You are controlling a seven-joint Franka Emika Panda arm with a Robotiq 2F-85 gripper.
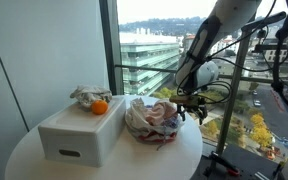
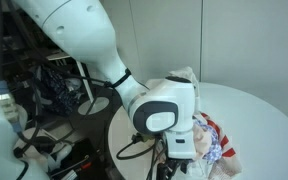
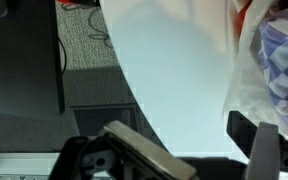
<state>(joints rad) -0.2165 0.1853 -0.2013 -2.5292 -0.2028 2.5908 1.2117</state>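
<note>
The plastic bag lies past one finger while my gripper's open fingers span empty table [image 3: 184, 105]. Next, I move toward the bag's loose edge [image 3: 244, 95] before my gripper closes.
My gripper [image 1: 191, 106] hangs low at the edge of a round white table [image 1: 44, 160], right beside a crumpled plastic bag with red, white and blue contents [image 1: 152, 118]. In the wrist view the gripper [image 3: 199, 140] is open, with bare table between its fingers and the bag [image 3: 269, 60] just past one finger. The bag also shows in an exterior view [image 2: 216, 143], partly behind the wrist. The fingers hold nothing.
A white box [image 1: 82, 132] stands on the table, with an orange fruit [image 1: 100, 107] and a crumpled wrapper [image 1: 87, 95] on top. A large window is behind. Stands, cables and equipment [image 2: 54, 95] crowd the floor beside the table.
</note>
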